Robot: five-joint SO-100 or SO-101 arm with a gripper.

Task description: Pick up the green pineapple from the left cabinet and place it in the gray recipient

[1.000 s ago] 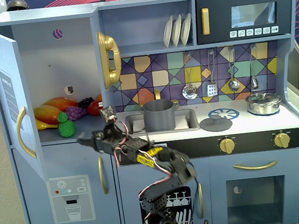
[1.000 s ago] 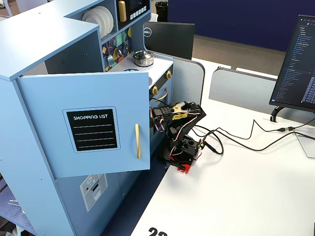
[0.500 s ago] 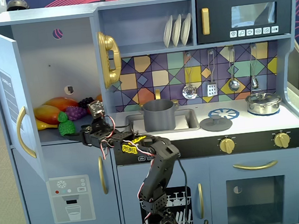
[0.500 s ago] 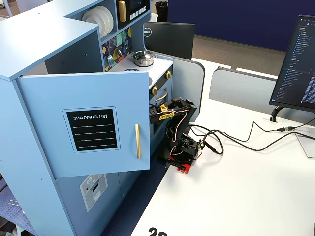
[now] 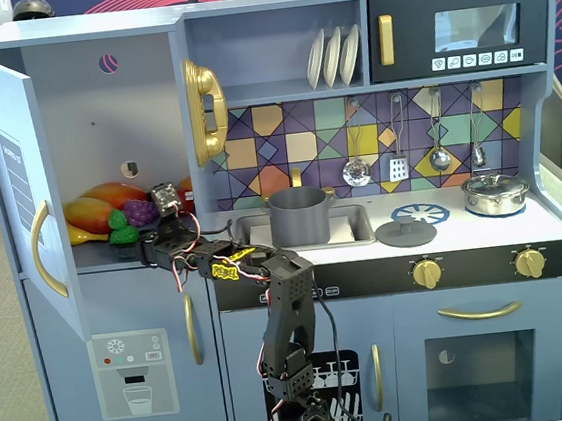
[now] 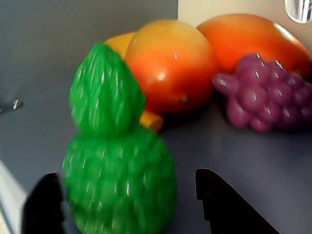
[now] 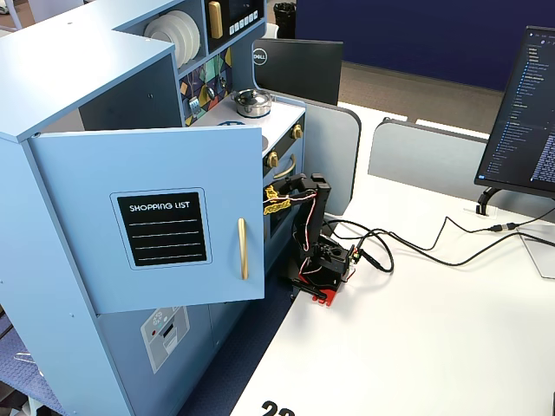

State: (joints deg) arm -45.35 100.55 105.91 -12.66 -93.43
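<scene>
The gray recipient's tall sides [image 5: 300,220] rise higher than the small green pineapple [image 5: 121,227], so the pineapple will drop mostly out of sight below the recipient's rim when the robot puts it inside.
The green pineapple [image 6: 119,170] stands upright on the shelf floor of the left cabinet [image 5: 91,120], whose door [image 5: 7,189] is swung open. In a fixed view the pineapple [image 5: 119,227] sits at the shelf's front beside the purple grapes. My gripper [image 6: 131,202] is open, with one black finger [image 6: 44,207] close to the pineapple's left side and the other finger [image 6: 229,207] apart from it on the right. The arm reaches into the cabinet, with the gripper [image 5: 131,238] at the pineapple. The gray recipient [image 5: 299,216] stands in the sink, empty as far as I can see.
Purple grapes [image 6: 263,100] and orange mangoes [image 6: 170,63] lie right behind the pineapple. A shiny lidded pot [image 5: 495,193] and a gray lid [image 5: 405,231] sit on the counter. In the other fixed view the door [image 7: 165,217] hides the shelf and gripper; the arm [image 7: 308,217] shows.
</scene>
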